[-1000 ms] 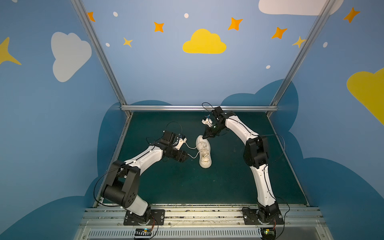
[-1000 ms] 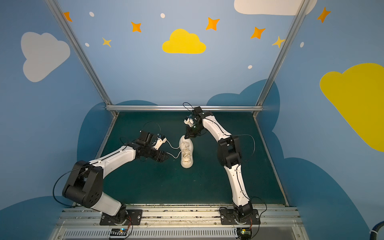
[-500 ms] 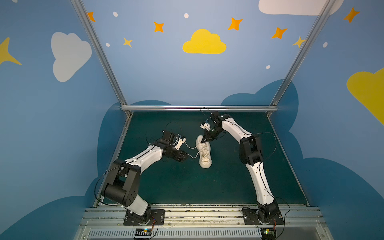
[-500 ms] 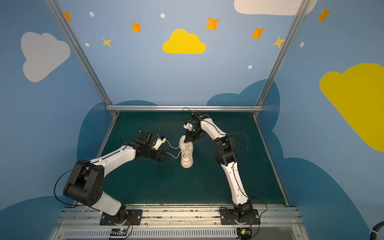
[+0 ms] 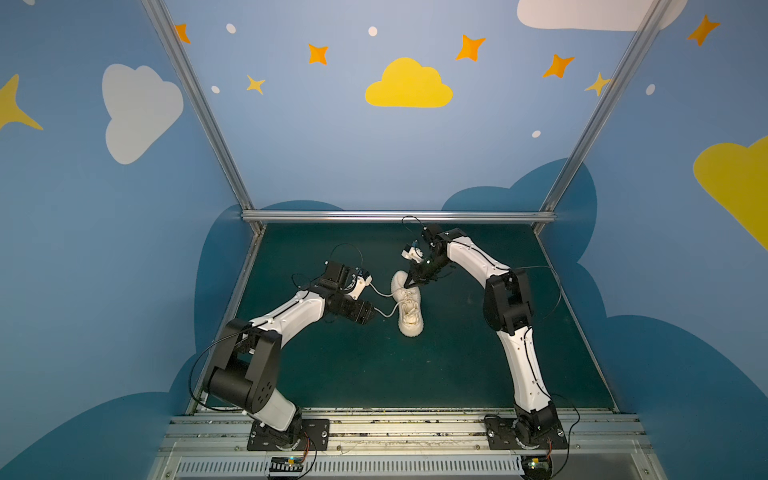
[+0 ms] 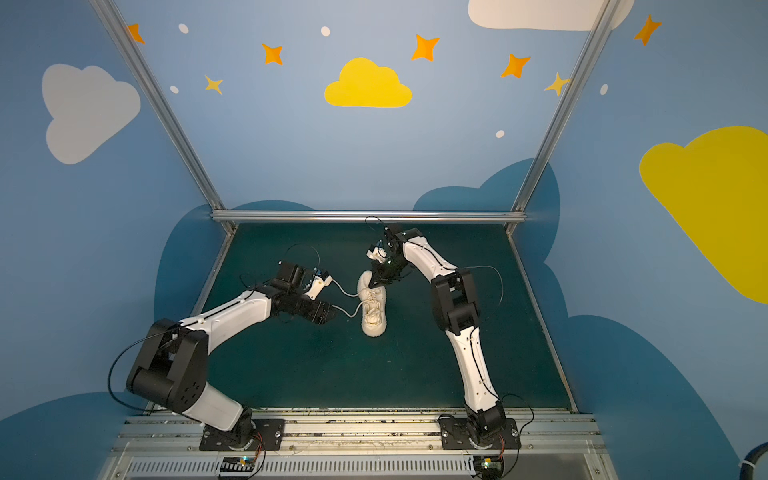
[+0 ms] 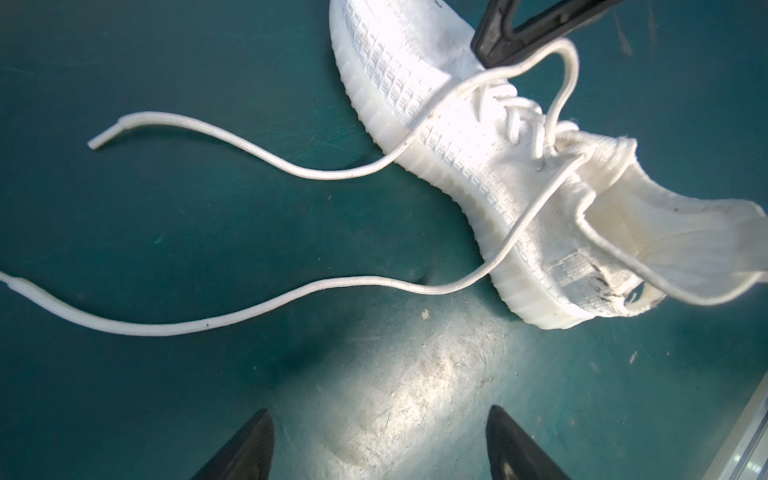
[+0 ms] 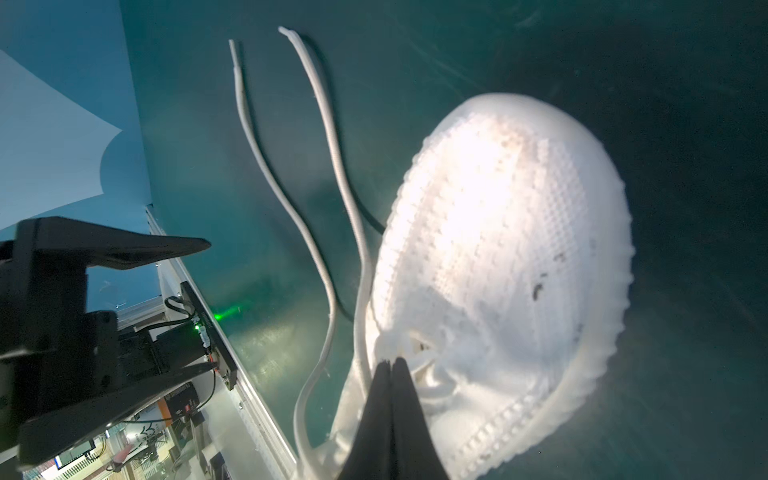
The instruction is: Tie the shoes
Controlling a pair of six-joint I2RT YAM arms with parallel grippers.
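I should move my right gripper back off the shoe while my left gripper brings over the lace nearer the shoe's heel (image 7: pixel 444 288), because both laces (image 7: pixel 320 173) trail toward my left gripper.
The shoes are a single off-white knit sneaker (image 5: pixel 408 309) (image 6: pixel 372 311) standing mid-mat on its ribbed sole. Its two loose laces (image 5: pixel 384 312) (image 7: pixel 232 153) trail over the mat toward my left gripper (image 5: pixel 369 316) (image 7: pixel 378 419). That gripper is open, holds nothing and hovers just short of the lace ends. My right gripper (image 5: pixel 409 285) (image 8: pixel 390 362) is shut, its tips resting on the laced part of the shoe (image 8: pixel 498 249). Nothing shows pinched between them. In the left wrist view the right gripper's fingers (image 7: pixel 519 37) lie over the shoe (image 7: pixel 449 137) beside a raised lace loop (image 7: pixel 569 62).
The dark green mat (image 5: pixel 415 374) is boxed in by blue walls and metal rails, with a rail (image 5: pixel 395 216) along the back. Both arm bases stand on the front rail (image 5: pixel 395 428). Bare mat stretches in front of the shoe.
My right arm has moved only a little, keeping its shut gripper over the shoe. The left arm, the shoe and the laces have stayed still.
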